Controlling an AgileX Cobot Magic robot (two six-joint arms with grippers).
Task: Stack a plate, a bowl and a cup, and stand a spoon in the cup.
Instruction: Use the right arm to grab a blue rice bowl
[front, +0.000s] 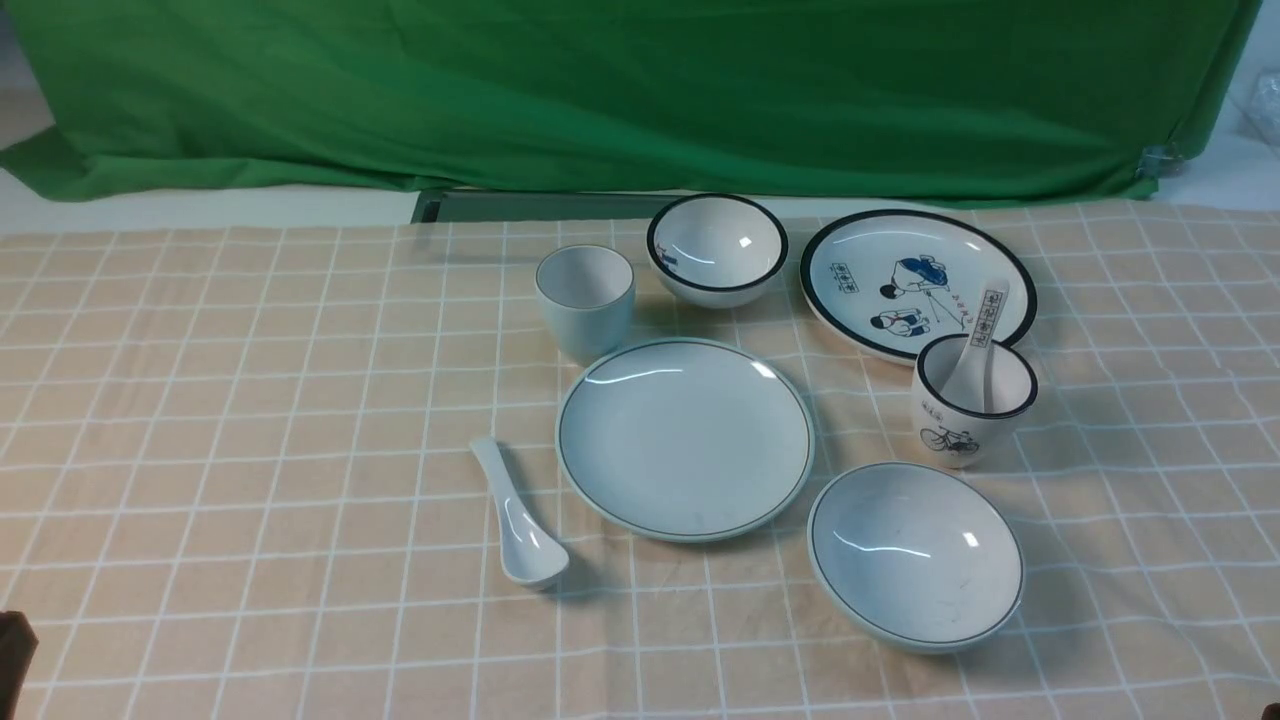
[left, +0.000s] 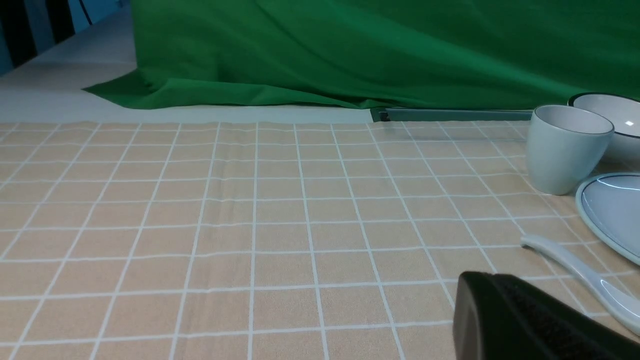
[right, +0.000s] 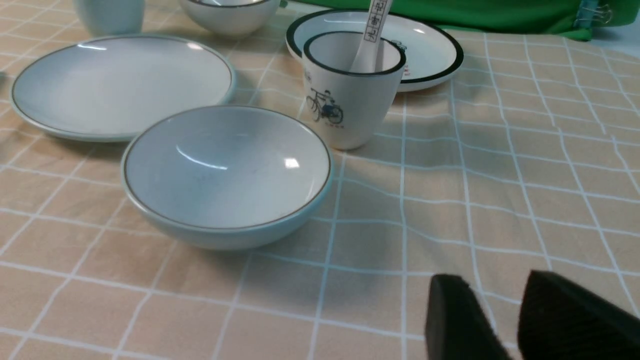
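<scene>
I expect the bowl to leave the plate's rim showing all around when I lower the bowl, because the pale bowl's opening is narrower than the plate.
The plate lies mid-table. The bowl sits at its near right, the cup stands behind it to the left, and the spoon lies at its near left. All four stand apart. My left gripper is shut and empty, low over the cloth, left of the spoon, with the cup farther off. My right gripper is slightly open and empty, above bare cloth, nearer than the bowl and to its right. My left gripper's fingertip shows in the front view, at the lower left edge.
A black-rimmed white bowl and a cartoon plate stand at the back. A bicycle cup holding a printed spoon stands just behind the bowl. A green cloth hangs behind the table.
</scene>
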